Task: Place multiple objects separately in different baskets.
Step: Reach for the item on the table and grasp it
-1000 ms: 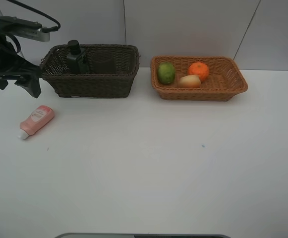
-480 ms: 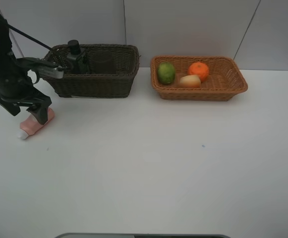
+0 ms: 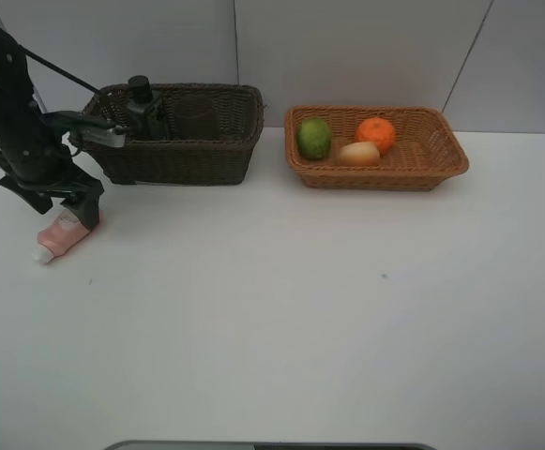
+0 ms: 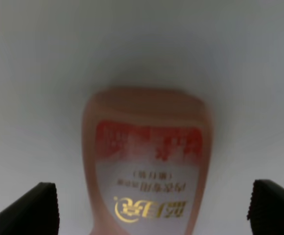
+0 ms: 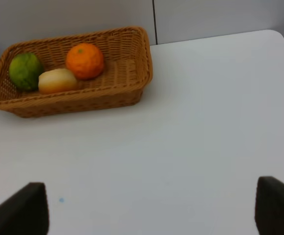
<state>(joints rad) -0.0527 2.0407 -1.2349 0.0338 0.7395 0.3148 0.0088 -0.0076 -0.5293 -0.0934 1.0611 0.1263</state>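
The pink tube (image 3: 64,233) will stay steady in my left gripper when I lift it, because the fingers are set to close on both sides of its broad body.
A pink tube (image 3: 58,236) lies on the white table at the left, cap toward the front. My left gripper (image 3: 67,212) is down over its rear end, open. In the left wrist view the pink tube (image 4: 146,161) fills the space between the two black fingertips (image 4: 34,210), untouched by either. A dark green pump bottle (image 3: 146,109) stands in the dark brown basket (image 3: 188,159). The light tan basket (image 3: 385,176) holds a lime (image 3: 314,138), an orange (image 3: 376,133) and a pale peach-like fruit (image 3: 358,154). My right gripper (image 5: 149,213) is open above bare table, short of the tan basket (image 5: 98,95).
The two baskets stand side by side along the back wall, the dark one just right of my left arm (image 3: 14,112). White table stretches across the middle and front. A dark edge (image 3: 272,446) shows at the table's front.
My left arm has swung down from beside the dark basket onto the pink tube, settling with its open fingers over it. Nothing else moved.
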